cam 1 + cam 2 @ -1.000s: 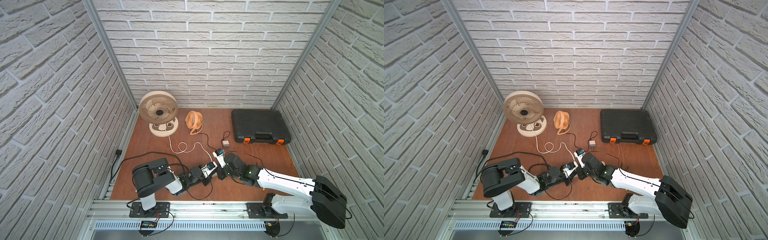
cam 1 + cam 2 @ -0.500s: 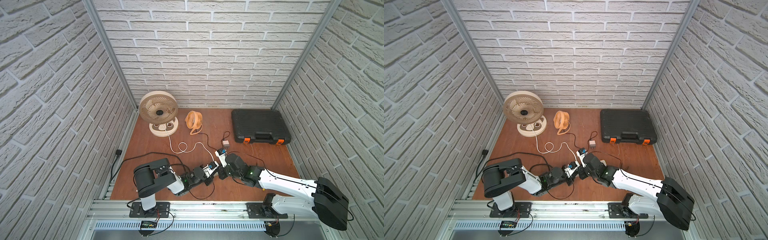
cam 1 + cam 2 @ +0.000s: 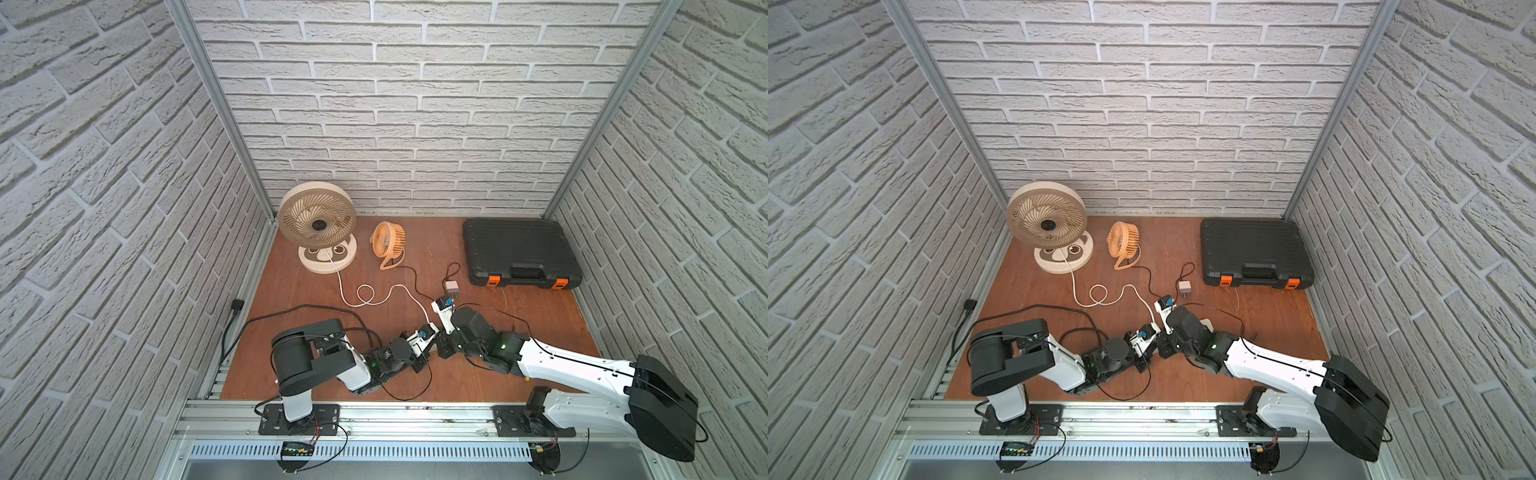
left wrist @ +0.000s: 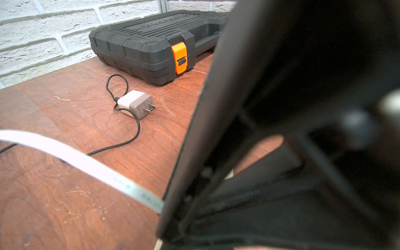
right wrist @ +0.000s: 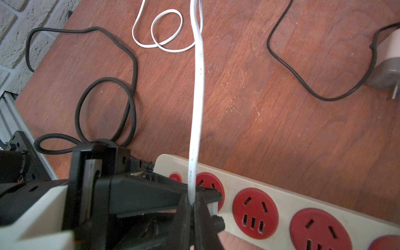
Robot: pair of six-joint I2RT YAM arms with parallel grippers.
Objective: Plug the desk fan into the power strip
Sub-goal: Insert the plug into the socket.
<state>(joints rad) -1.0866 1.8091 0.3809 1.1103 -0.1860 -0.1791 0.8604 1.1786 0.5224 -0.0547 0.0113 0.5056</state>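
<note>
My left gripper should move away first, because it is around the plug and my right gripper is on the white cable point(image 5: 192, 179). My right gripper should then grip the plug point(image 5: 214, 207).
The beige desk fan point(image 3: 316, 224) point(image 3: 1047, 222) stands at the back left. Its flat white cable point(image 3: 365, 291) point(image 5: 198, 86) runs forward to where both grippers meet. My right gripper point(image 5: 191, 207) point(image 3: 436, 351) is shut on that cable just above the power strip point(image 5: 281, 194), a cream bar with red sockets. My left gripper point(image 5: 213, 201) point(image 3: 422, 359) reaches in from the side and is shut on the fan's white plug point(image 5: 213, 208) over the end socket. In both top views the arms hide the strip. The right gripper's black body fills the right half of the left wrist view.
A small orange fan point(image 3: 388, 241) stands at the back, its thin black cord ending in a white adapter point(image 3: 451, 286) point(image 4: 136, 104). A black toolbox point(image 3: 517, 253) point(image 4: 151, 43) lies at the back right. The strip's thick black cord point(image 5: 106, 97) loops at the front left. Brick walls enclose three sides.
Both grippers have edged slightly to the right together. Their grips look unchanged.
</note>
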